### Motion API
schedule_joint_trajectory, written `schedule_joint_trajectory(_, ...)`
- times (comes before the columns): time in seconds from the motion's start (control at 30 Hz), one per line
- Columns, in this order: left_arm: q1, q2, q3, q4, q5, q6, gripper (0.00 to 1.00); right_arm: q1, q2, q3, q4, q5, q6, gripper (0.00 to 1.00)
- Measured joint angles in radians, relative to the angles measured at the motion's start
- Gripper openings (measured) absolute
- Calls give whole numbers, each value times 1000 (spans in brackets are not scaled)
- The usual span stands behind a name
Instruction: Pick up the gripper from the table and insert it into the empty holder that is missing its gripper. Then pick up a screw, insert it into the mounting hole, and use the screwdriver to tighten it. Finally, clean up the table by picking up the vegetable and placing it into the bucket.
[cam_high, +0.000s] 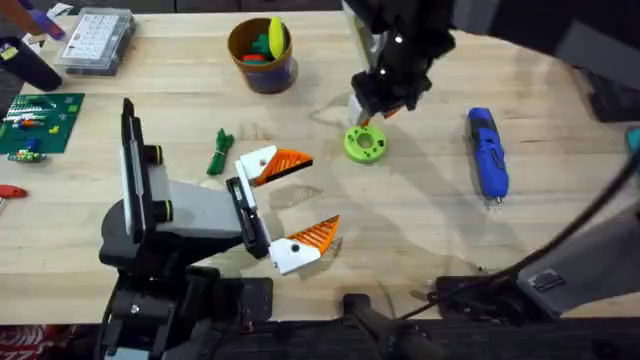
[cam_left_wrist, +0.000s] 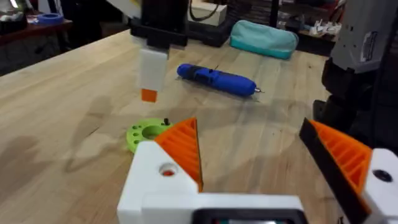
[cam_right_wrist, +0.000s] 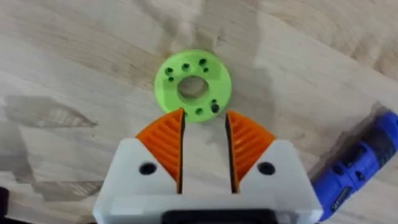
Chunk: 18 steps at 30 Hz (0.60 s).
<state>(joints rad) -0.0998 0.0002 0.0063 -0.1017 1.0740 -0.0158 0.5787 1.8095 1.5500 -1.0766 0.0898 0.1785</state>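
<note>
I can see the dark screw's head (cam_right_wrist: 215, 107) sticking up out of its hole (cam_right_wrist: 214, 102), so the screw will come loose and leave the lime-green ring lying there when I lift.
My right gripper (cam_high: 378, 108) (cam_right_wrist: 205, 134) hangs just above a lime-green ring (cam_high: 365, 143) (cam_right_wrist: 193, 68) (cam_left_wrist: 146, 134), its orange pads open by a narrow gap with nothing between them. A small dark screw (cam_right_wrist: 214, 107) (cam_left_wrist: 165, 121) stands in one of the ring's holes. The blue screwdriver (cam_high: 487, 152) (cam_left_wrist: 217, 79) (cam_right_wrist: 360, 168) lies on the table to the right of the ring. The dark green cord bundle (cam_high: 219, 152) lies left of my left gripper (cam_high: 297, 203) (cam_left_wrist: 267, 162), which is wide open and empty. The yellow-orange bucket (cam_high: 261, 55) stands at the back. My left gripper lacks a screw in one finger.
A clear compartment box (cam_high: 95, 40) sits at the far left corner, with a green circuit board (cam_high: 35, 122) nearer along the left edge. The bucket has coloured toys in it. A teal pouch (cam_left_wrist: 264, 38) lies beyond the screwdriver.
</note>
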Motion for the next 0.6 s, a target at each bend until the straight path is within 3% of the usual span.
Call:
schedule_joint_trajectory(0.2,0,0,0,0,0,0,990,-12,-55,-104,29,3,0,378)
schedule_joint_trajectory(0.6,0,0,0,0,0,0,990,-12,-55,-131,41,3,0,378)
